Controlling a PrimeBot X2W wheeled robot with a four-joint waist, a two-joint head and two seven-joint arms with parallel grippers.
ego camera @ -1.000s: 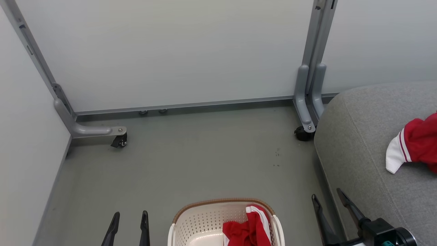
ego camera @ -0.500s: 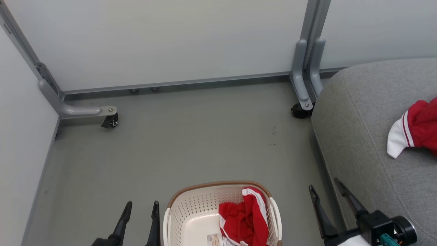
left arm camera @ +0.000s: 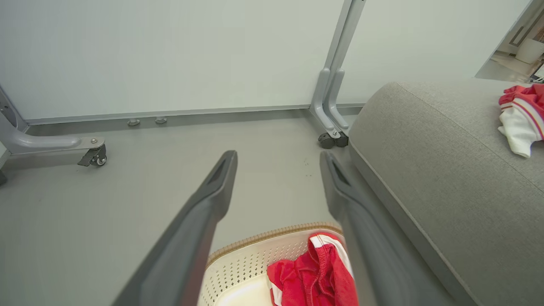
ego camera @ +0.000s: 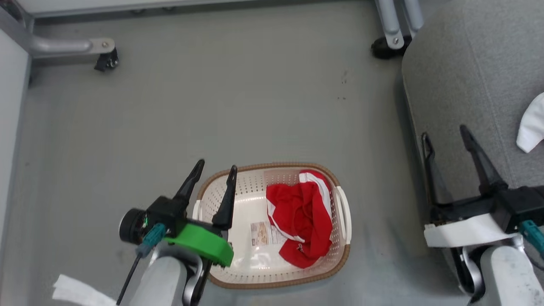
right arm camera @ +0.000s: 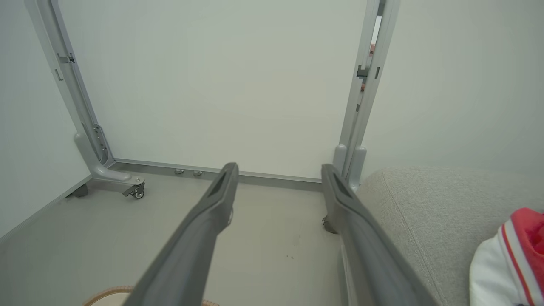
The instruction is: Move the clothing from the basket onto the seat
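My gripper is about to lift the clothing (ego camera: 301, 216), and it will come out in one piece and leave the basket empty, because white trim (ego camera: 323, 191) runs through the loose red heap.
The cream basket (ego camera: 342, 212) with a brown rim stands on the grey floor, with a red and white piece of clothing (ego camera: 301, 214) crumpled in its right half. My left gripper (ego camera: 216, 166) is open over the basket's left rim, holding nothing. My right gripper (ego camera: 445, 135) is open at the edge of the grey seat (ego camera: 471, 76), also holding nothing. Another piece of clothing (left arm camera: 520, 117) lies on the seat (left arm camera: 433, 153), its white part (ego camera: 531, 125) at the head view's right edge. The left wrist view shows the basket (left arm camera: 242, 265) and its clothing (left arm camera: 316, 276) low between the fingers.
Pale partition panels on wheeled grey metal feet (ego camera: 91, 46) (ego camera: 389, 42) stand behind the floor area. A sticker (ego camera: 265, 233) lies on the basket bottom. A white scrap (ego camera: 78, 291) shows at the lower left.
The head camera has tilted down, so the whole picture has shifted. Both arms show further into view, the left gripper now over the basket's left rim. Both grippers stay open.
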